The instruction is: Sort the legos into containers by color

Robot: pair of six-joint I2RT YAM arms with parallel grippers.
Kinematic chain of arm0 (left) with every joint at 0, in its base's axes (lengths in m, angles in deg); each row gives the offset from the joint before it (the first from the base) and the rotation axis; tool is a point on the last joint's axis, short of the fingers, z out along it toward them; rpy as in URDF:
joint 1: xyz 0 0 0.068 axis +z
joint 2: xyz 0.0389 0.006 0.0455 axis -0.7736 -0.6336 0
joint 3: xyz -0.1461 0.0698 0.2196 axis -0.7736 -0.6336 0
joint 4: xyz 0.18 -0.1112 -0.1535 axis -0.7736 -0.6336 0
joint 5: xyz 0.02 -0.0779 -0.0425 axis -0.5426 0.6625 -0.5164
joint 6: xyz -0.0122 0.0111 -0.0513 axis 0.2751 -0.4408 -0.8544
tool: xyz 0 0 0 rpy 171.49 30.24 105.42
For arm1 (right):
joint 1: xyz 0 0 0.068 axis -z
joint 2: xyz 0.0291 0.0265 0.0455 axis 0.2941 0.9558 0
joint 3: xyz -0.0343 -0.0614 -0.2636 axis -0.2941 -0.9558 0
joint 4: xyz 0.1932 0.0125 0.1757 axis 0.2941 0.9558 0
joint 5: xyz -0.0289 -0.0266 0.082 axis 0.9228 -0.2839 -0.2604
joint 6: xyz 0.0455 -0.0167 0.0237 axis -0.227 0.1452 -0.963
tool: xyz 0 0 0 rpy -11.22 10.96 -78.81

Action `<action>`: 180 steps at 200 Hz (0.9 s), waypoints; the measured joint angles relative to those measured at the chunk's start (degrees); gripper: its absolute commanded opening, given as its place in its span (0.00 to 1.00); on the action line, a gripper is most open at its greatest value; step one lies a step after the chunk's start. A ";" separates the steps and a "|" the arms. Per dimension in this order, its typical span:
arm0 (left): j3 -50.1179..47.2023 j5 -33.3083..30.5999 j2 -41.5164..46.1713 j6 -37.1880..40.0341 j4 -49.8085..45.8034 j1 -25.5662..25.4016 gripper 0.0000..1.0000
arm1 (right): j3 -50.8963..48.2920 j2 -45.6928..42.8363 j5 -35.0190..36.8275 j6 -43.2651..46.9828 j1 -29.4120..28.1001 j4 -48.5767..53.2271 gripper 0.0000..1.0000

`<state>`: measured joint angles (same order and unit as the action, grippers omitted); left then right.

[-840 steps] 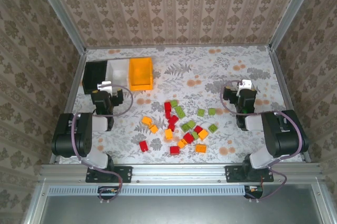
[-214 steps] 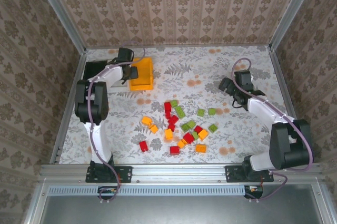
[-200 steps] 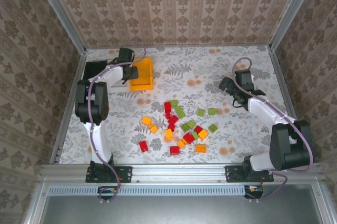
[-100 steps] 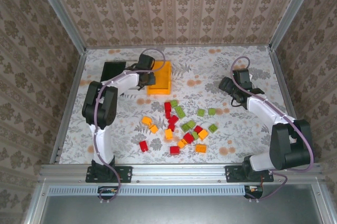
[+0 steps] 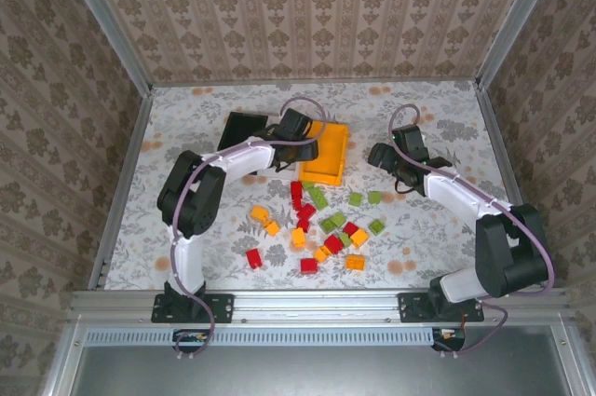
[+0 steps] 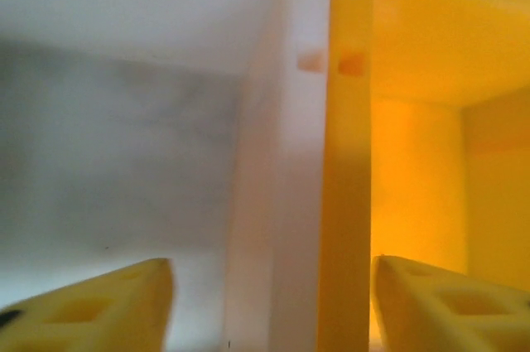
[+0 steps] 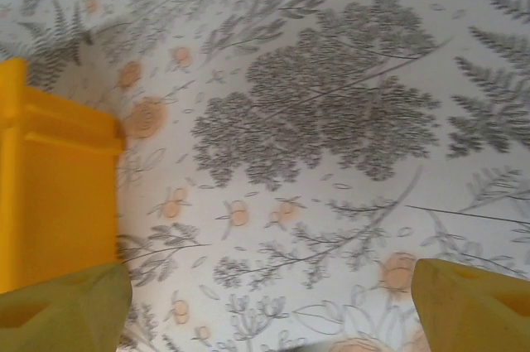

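The orange container stands slanted [image 5: 321,180] next to the white container. My right gripper should grab the orange container's outside [image 5: 345,151] and pull the containers straight before I sort.
The legos [image 5: 321,221], red, orange and light green bricks, lie scattered at the table's middle. The orange container [image 5: 326,156] stands just behind them, the black container [image 5: 240,131] to its left. My left gripper [image 5: 300,143] [image 6: 273,306] straddles the adjoining walls of the white container [image 6: 273,203] and the orange container [image 6: 414,79]. Its jaws are open, with a gap to the white wall. My right gripper [image 5: 379,156] [image 7: 269,302] hangs open over bare table, right of the orange container [image 7: 50,195]. Nothing is between its fingers.
An aluminium frame edges the table [image 5: 428,116], and patterned walls close in the back and sides. Bare tablecloth lies to the far right and along the left side.
My left arm has dragged the containers rightwards from the far-left corner to the middle back, and its jaws have since opened. My right gripper has moved left, towards the orange container.
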<state>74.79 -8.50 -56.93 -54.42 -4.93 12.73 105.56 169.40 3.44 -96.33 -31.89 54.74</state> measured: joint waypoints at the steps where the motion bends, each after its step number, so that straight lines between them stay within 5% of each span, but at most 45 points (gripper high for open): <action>1: -0.15 0.04 0.28 -0.09 0.07 0.00 0.80 | 0.00 0.02 -0.04 0.02 -0.07 -0.07 0.92; 3: -0.33 0.04 0.52 -0.39 0.20 0.00 0.94 | 0.00 0.07 -0.17 0.02 -0.26 -0.28 0.92; 8: -0.76 0.17 1.75 -0.24 0.22 0.00 1.00 | 0.00 0.22 -0.57 0.02 -0.90 -0.90 0.92; 44: -2.34 -2.51 12.61 1.75 0.42 -1.46 1.00 | 2.56 4.31 -2.69 0.02 -5.84 -3.30 0.91; 101: -13.55 -22.86 39.17 16.98 9.31 -11.15 1.00 | 9.66 13.55 -3.72 0.07 -8.68 -3.96 0.75; 180: -33.99 -29.77 62.05 18.01 12.26 -5.57 1.00 | 19.87 24.09 -3.78 3.58 -8.68 0.96 0.39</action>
<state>40.80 -38.27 5.12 -36.41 7.33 7.15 125.43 193.48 -0.34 -92.75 -40.57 55.70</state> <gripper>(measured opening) 0.997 0.441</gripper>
